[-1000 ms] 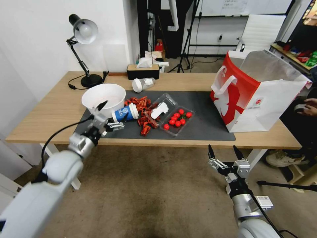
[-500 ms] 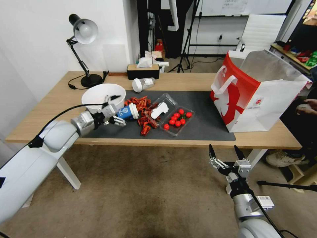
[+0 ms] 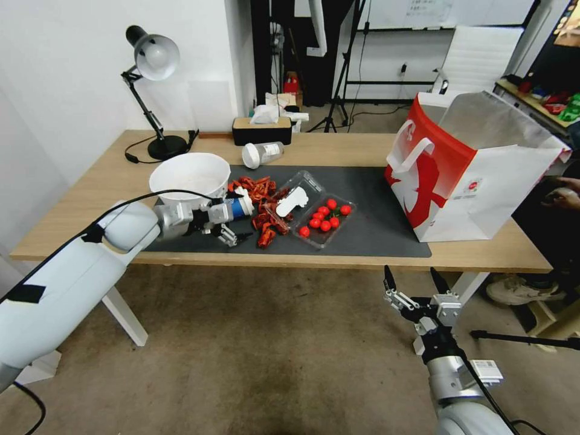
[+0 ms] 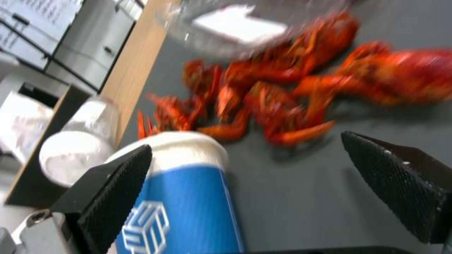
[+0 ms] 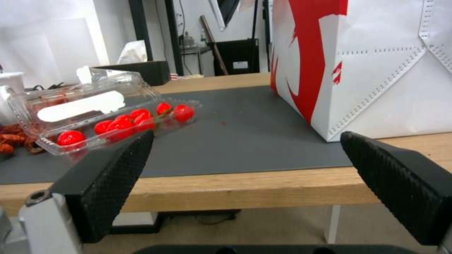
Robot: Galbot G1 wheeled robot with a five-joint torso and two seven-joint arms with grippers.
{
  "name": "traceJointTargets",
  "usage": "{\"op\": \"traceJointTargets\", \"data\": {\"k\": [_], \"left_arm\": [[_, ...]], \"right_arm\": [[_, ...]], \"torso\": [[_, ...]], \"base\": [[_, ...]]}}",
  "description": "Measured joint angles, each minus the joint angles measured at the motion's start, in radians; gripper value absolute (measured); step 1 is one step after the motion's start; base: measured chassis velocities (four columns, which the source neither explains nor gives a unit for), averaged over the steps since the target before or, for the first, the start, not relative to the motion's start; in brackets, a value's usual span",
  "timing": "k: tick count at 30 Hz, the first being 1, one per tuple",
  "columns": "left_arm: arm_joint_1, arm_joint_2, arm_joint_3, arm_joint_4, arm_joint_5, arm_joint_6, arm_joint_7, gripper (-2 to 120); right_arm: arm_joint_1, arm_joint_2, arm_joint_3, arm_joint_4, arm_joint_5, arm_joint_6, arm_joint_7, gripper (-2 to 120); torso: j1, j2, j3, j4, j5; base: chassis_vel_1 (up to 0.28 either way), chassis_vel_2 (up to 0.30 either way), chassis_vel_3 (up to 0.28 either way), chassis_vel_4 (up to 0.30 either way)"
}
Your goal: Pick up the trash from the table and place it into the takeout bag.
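My gripper will lift the blue-and-white paper cup [image 3: 238, 208], and the cup should come up and leave the dark mat clean, because the mat is dry beside the cup's tipped rim.
A blue-and-white paper cup [image 3: 232, 209] lies on its side on the dark mat [image 3: 374, 202] of the table [image 3: 362, 148]. My left gripper [image 3: 230, 217] is open at the cup. In the left wrist view the cup [image 4: 183, 197] sits close to one finger [image 4: 113, 190], and the other finger [image 4: 400, 183] stands well apart. Red crayfish shells [image 3: 261, 211] are strewn just beyond it. A white bowl [image 3: 189, 175] stands beside the cup, and a clear white-lidded jar [image 3: 261, 153] lies behind. The takeout bag [image 3: 471, 175] stands open at the right. My right gripper [image 3: 417, 281] hangs open in front of the table's front edge.
A clear clamshell of cherry tomatoes [image 3: 323, 219] lies open mid-mat, between the shells and the bag. A desk lamp [image 3: 151, 60] and a tissue box [image 3: 261, 130] stand along the back. Bare mat separates the clamshell [image 5: 108, 113] from the bag [image 5: 376, 63].
My left arm has dropped from the bowl's rim and swung right, bringing its open gripper level with the cup. The right arm has stayed put.
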Motion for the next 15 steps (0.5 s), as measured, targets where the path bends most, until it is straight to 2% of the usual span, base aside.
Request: {"op": "traceJointTargets", "data": {"k": [6,9,12,15], "left_arm": [[0.001,0.005,-0.017,0.002,-0.001,0.005,-0.009,100],[0.014,0.008,-0.033,-0.007,-0.003,0.014,-0.027,100],[0.018,0.004,-0.037,0.001,-0.003,0.033,-0.072,100],[0.012,0.003,-0.024,0.008,-0.001,0.044,-0.078,100]], "right_arm": [[0.002,0.0,0.0,-0.003,0.002,0.0,0.0,100],[0.005,0.0,-0.001,-0.008,0.002,0.0,0.0,100],[0.006,0.002,-0.008,-0.01,0.001,0.0,0.0,100],[0.005,0.003,-0.009,-0.01,0.0,0.0,0.0,100]], "torso": [[0.0,0.0,0.0,-0.0001,0.0002],[0.0,0.0,0.0,0.0002,-0.0001],[0.0,0.0,0.0,0.0,0.0],[0.0,0.0,0.0,0.0,0.0]], "base": [[0.0,0.0,0.0,0.0],[0.0,0.0,0.0,0.0],[0.0,0.0,0.0,0.0],[0.0,0.0,0.0,0.0]]}}
